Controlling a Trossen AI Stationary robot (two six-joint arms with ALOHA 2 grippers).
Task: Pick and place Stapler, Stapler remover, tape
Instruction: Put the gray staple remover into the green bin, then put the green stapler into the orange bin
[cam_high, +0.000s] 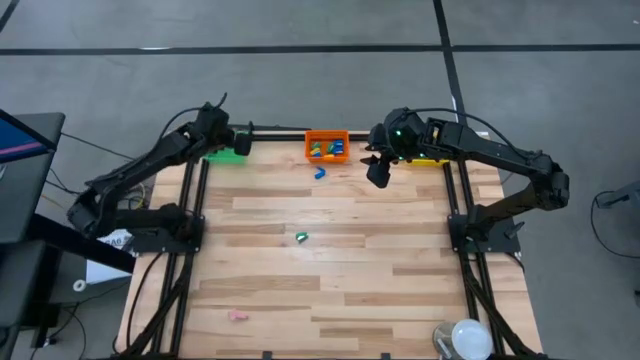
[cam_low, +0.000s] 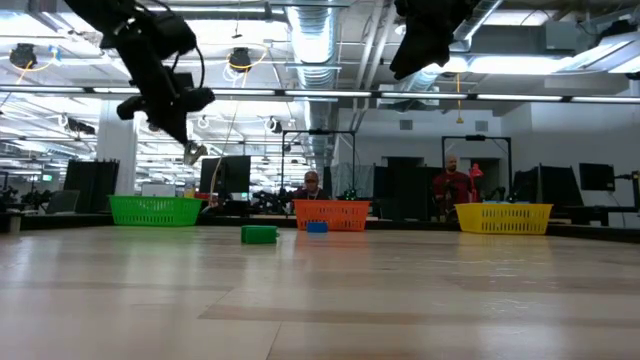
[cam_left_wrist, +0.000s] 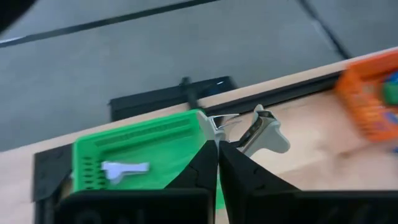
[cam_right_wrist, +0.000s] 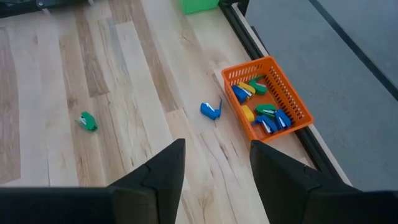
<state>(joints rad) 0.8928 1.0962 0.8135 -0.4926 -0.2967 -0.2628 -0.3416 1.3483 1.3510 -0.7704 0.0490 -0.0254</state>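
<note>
I should keep moving the pale staple remover, which hangs above the green bin's rim, with my left gripper until it is over the bin's open bottom, and then let go beside the white one.
My left gripper is shut on a pale staple remover and hovers by the green bin at the table's far edge. A second white staple remover lies inside that bin. My right gripper is open and raised high over the far part of the table, beside the orange bin. That bin holds several staplers. A blue stapler lies on the table next to it. A green stapler lies nearer mid-table. No tape rolls are in view. My left gripper pinches the staple remover between its two fingers at the end beside the metal jaws. The pale handle wings stick out past the fingertips. The remover is lifted clear, high above the table, next to the green bin's corner.
A yellow bin stands at the far right, partly under my right arm. A small pink object and a white round object lie near the table's near edge. People show in the room behind.
</note>
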